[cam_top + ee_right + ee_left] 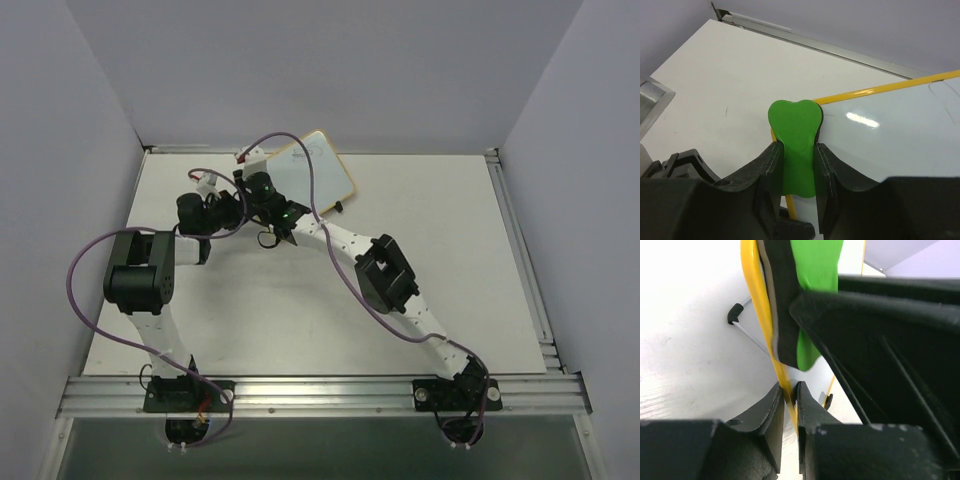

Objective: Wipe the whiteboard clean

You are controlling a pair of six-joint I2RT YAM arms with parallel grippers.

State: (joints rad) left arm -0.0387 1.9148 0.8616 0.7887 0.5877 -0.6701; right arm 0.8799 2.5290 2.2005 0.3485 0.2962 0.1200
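The green eraser (797, 142) is at the corner of the board next to my left gripper, so next my right gripper sweeps it back along the board toward the marks (945, 99) close to the board's far end.
The whiteboard (318, 168) stands tilted at the back of the table, glossy white with a yellow frame (880, 90) and faint marks near its far end. My left gripper (789, 387) is shut on the frame's thin yellow edge (752, 295), at the board's near-left corner (238, 205). My right gripper (797, 147) is shut on a green eraser (794, 125) whose dark felt side (782, 300) presses against the board surface (890, 135) at that same corner. In the top view the right gripper (265, 190) sits right beside the left one.
Two black feet (734, 314) (828, 400) of the board rest on the white table (250, 310). An aluminium rail (815, 44) runs along the back edge, with grey walls on three sides. Purple cables (320, 200) loop over both arms.
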